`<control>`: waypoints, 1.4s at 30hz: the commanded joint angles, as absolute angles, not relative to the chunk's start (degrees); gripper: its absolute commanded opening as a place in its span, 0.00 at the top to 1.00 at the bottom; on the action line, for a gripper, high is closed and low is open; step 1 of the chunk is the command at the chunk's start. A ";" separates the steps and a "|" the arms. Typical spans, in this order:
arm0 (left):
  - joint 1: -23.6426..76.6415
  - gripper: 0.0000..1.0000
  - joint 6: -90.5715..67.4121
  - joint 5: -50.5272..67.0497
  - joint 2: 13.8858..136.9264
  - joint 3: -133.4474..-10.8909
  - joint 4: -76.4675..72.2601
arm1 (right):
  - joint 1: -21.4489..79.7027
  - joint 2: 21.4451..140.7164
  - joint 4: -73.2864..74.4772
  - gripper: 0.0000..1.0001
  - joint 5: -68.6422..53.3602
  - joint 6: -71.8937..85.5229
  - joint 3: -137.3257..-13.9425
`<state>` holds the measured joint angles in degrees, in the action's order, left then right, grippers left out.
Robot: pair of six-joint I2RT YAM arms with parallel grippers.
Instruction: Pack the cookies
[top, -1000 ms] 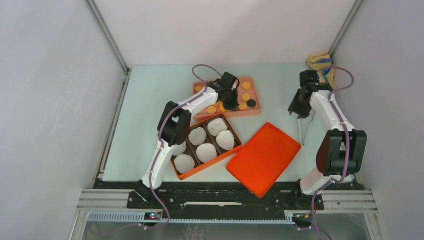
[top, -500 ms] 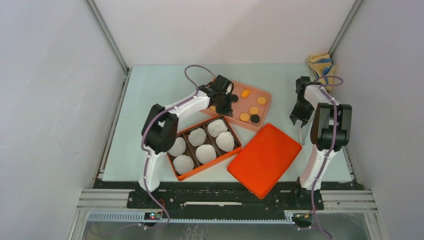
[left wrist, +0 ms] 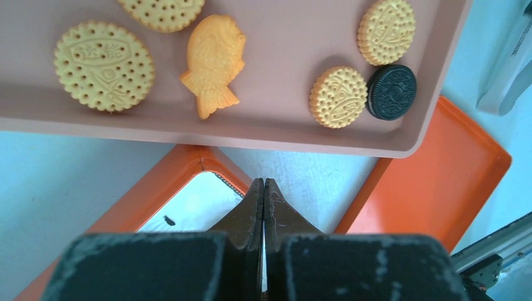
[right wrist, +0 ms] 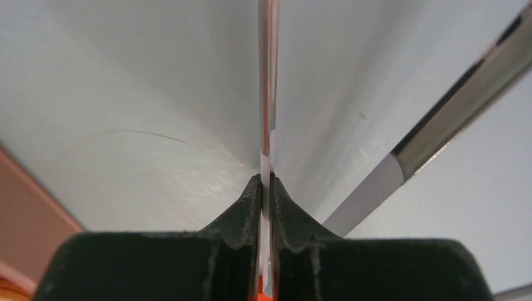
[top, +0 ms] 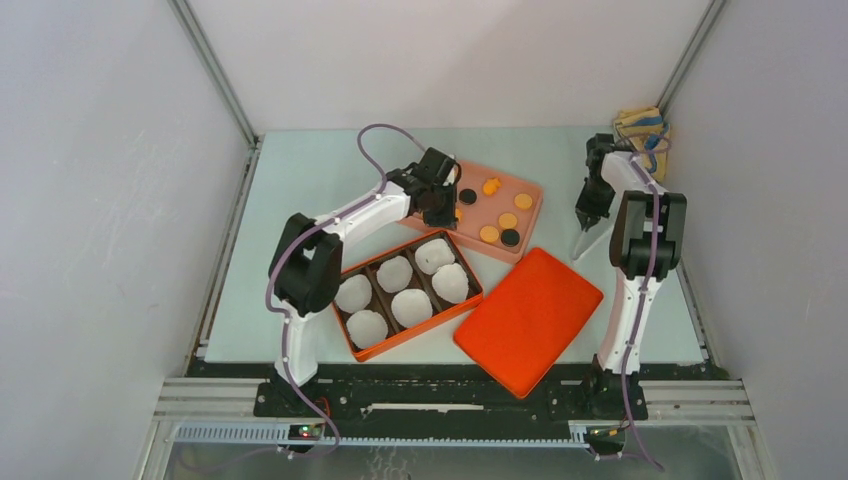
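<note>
My right gripper is holding just one arm of the metal tongs [right wrist: 268, 88], so I should open it and grip the other arm [right wrist: 426, 144] too before picking up cookies.
Several cookies [top: 508, 220], mostly orange with two black, lie in the pink tray [top: 530, 215] at the back centre. In the left wrist view the round cookies [left wrist: 338, 97], a fish-shaped one [left wrist: 212, 63] and a black one [left wrist: 391, 91] lie in the pink tray [left wrist: 282, 56]. My left gripper [top: 437, 208] [left wrist: 263, 183] is shut and empty, over the gap between the tray and the orange box [top: 468, 300]. My right gripper [top: 588, 212] [right wrist: 266, 179] is shut on one arm of metal tongs [top: 582, 241] [right wrist: 268, 75], which point down at the table.
The orange box holds several white paper cups [top: 411, 305] in its compartments; its corner [left wrist: 169, 182] shows in the left wrist view. An orange lid [top: 527, 315] [left wrist: 439, 182] lies flat at the front right. A folded cloth [top: 640, 125] sits at the back right corner.
The pink tray has slid and turned to the right with its cookies. My left gripper pulled back left, off the tray. My right arm carried the tongs further back.
</note>
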<state>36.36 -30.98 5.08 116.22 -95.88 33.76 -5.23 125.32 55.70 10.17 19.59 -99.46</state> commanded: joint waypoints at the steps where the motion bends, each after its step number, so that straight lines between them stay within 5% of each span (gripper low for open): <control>1: 35.77 1.00 -29.76 3.14 111.60 -94.72 33.82 | -1.16 129.83 58.42 0.89 7.41 15.58 -111.56; 6: 35.34 1.00 -29.78 2.49 111.27 -94.12 33.75 | 4.18 136.51 63.53 0.89 8.45 9.79 -123.91; 12: 34.89 1.00 -30.18 3.01 111.69 -93.14 33.35 | 6.51 137.23 65.72 0.86 9.42 6.52 -124.73; 17: 34.76 1.00 -30.61 4.48 112.13 -92.90 32.76 | 5.88 133.64 63.49 0.50 10.92 7.37 -119.34; 19: 34.84 1.00 -30.67 4.92 112.07 -92.70 32.31 | 5.23 131.13 60.75 0.43 10.32 8.09 -116.61; 27: 34.88 1.00 -30.31 4.63 110.05 -90.87 31.32 | 6.81 120.32 56.67 0.42 10.31 10.20 -107.73; 30: 34.89 1.00 -30.39 5.24 109.92 -90.62 31.18 | 7.03 117.97 56.49 0.28 10.05 12.32 -104.23; 42: 34.84 1.00 -29.96 5.58 109.30 -89.38 31.55 | 0.60 120.63 53.97 0.13 5.58 17.67 -98.08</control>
